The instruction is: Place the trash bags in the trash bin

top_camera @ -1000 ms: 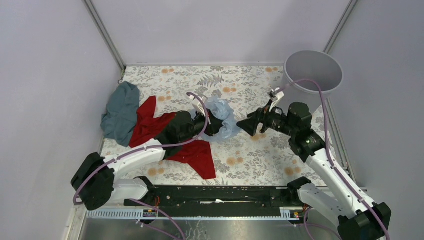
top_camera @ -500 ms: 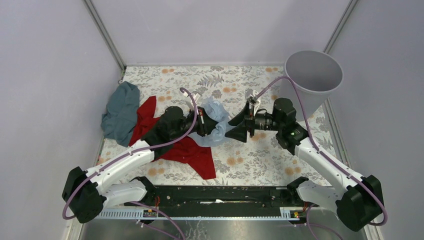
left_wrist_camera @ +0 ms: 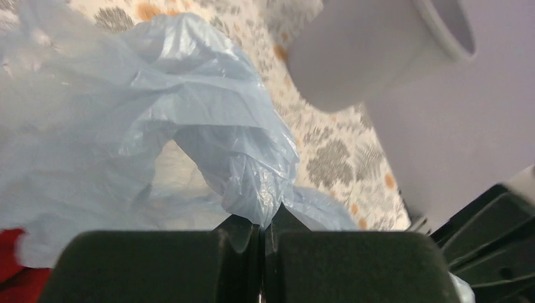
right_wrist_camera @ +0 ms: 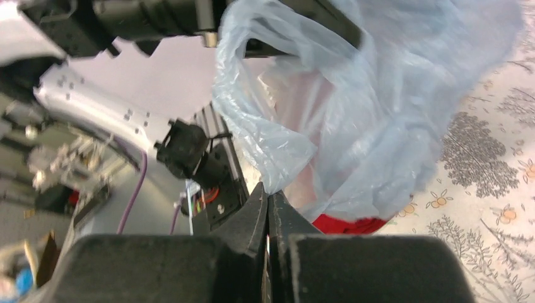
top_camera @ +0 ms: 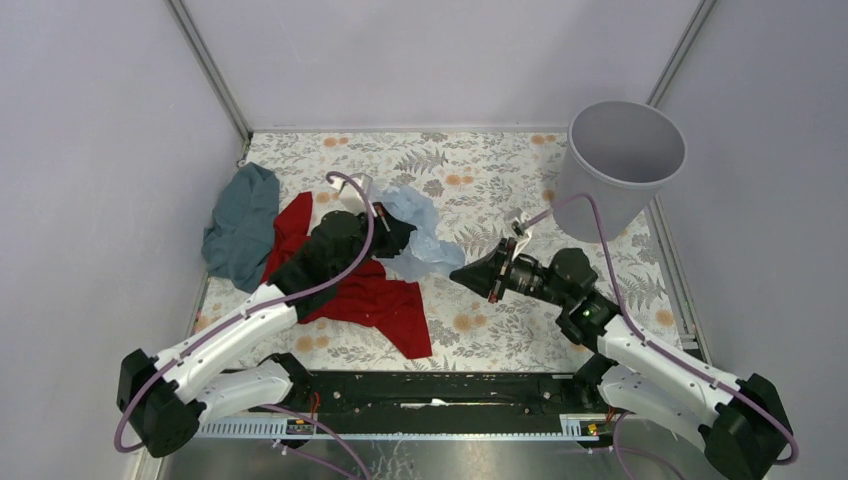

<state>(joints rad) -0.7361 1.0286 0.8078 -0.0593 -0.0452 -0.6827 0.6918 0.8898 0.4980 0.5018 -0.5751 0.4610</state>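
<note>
My left gripper is pinching a gathered fold of the crumpled trash bag (left_wrist_camera: 255, 186). I should let go of the fold and take hold of the bag's edge opposite my right gripper.
The trash bag (top_camera: 418, 232) is a pale blue wrinkled film, held up off the floral table between both arms. My left gripper (top_camera: 397, 226) is shut on its left side; in the left wrist view the film (left_wrist_camera: 189, 107) runs down into the closed tips (left_wrist_camera: 268, 222). My right gripper (top_camera: 460, 272) is shut on the bag's lower right edge; in the right wrist view a corner of the film (right_wrist_camera: 359, 107) is pinched at the tips (right_wrist_camera: 268, 194). The light grey trash bin (top_camera: 625, 165) stands upright at the back right, apart from the bag, and also shows in the left wrist view (left_wrist_camera: 353, 57).
A red cloth (top_camera: 375, 300) lies under the left arm, and its edge (right_wrist_camera: 344, 224) shows below the bag. A teal-grey cloth (top_camera: 240, 228) lies further left by the wall. Enclosure walls bound the table on three sides. A black rail (top_camera: 440, 390) runs along the near edge.
My right gripper swung left and toward the near edge, then shut on the bag's lower edge. My left gripper drew the bag left and back, stretching it between the two.
</note>
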